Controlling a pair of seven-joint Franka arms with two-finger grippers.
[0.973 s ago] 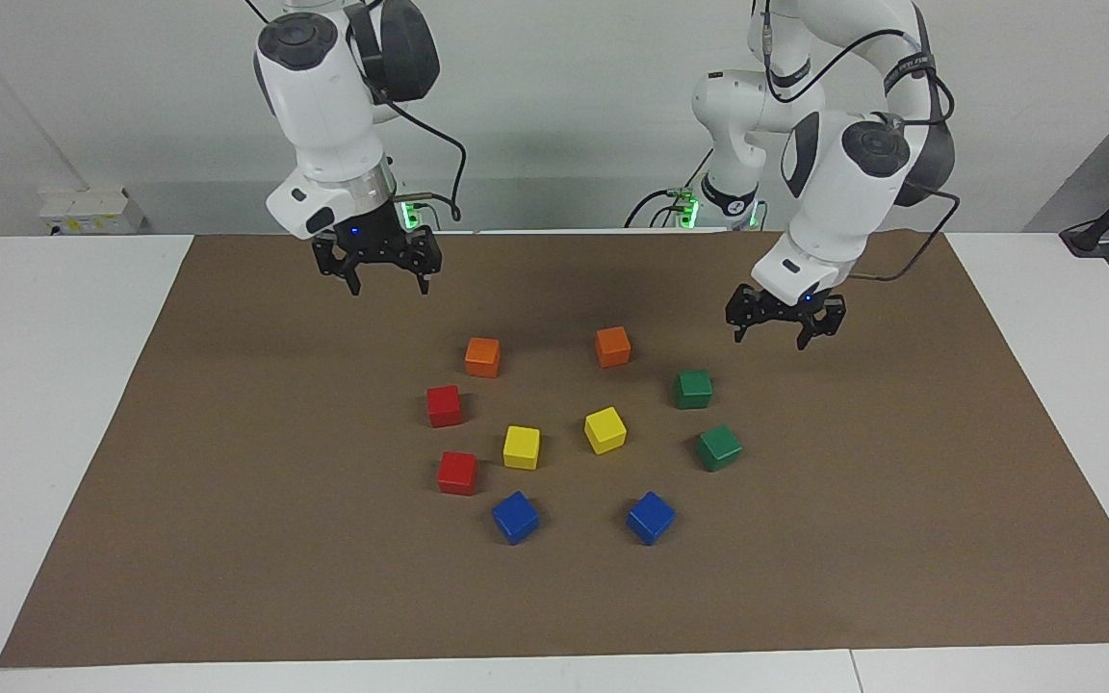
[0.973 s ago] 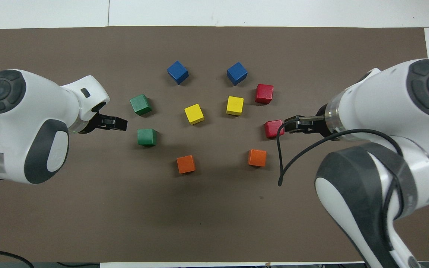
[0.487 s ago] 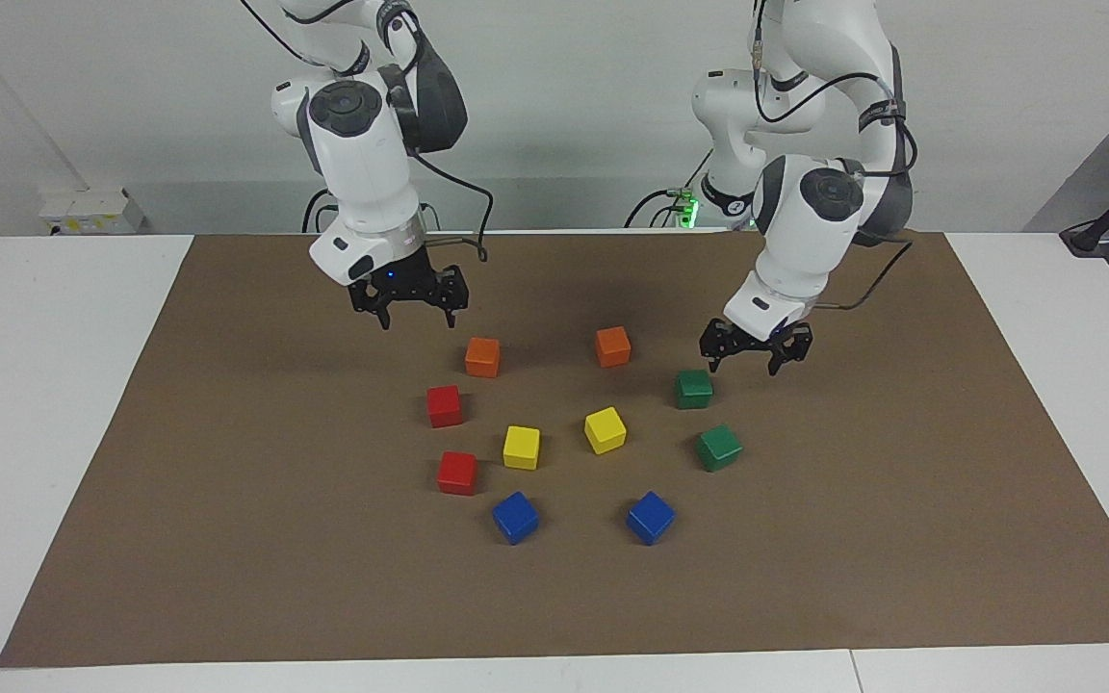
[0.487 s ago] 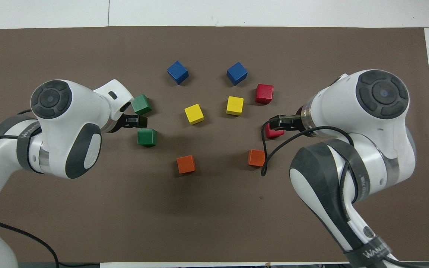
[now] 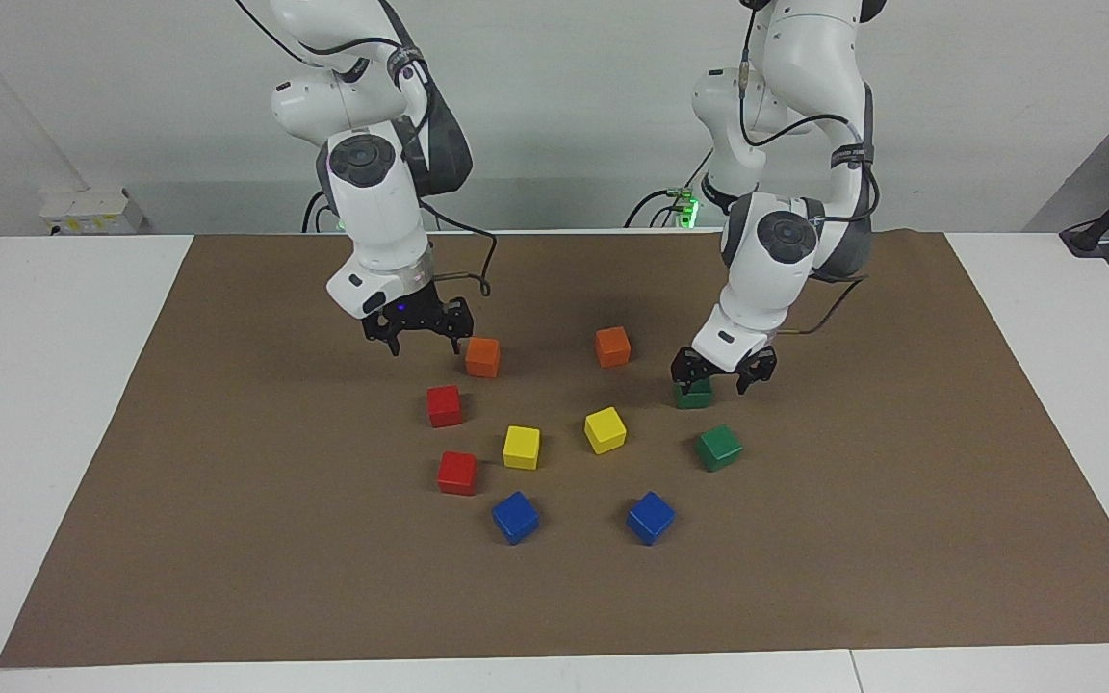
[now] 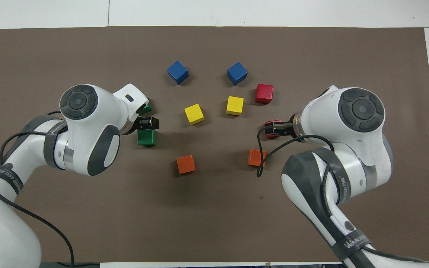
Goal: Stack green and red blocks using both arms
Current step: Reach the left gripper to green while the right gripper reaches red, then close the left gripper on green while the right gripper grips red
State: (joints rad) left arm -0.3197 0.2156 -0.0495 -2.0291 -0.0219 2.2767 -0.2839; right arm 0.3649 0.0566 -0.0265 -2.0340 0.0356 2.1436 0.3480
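Note:
The nearer green block is clear of its neighbours under my left gripper's open fingers, so I should now go down until the fingers are on either side of it, and then close them.
Two dark green blocks and two bright red blocks lie on the brown mat. My left gripper is open and low over the green block nearer to the robots, its fingers just above the block's top. The second green block lies farther out. My right gripper is open and higher in the air. In the overhead view the right gripper covers the nearer red block, which lies free on the mat. The second red block lies farther out.
Two orange blocks lie nearest the robots, the first close beside my right gripper. Two yellow blocks sit in the middle, and two blue blocks lie farthest out. The brown mat covers the white table.
Both arms have come down and in toward the ring of blocks. The left gripper sank onto the nearer green block; the right gripper moved over the nearer red block. No block has moved.

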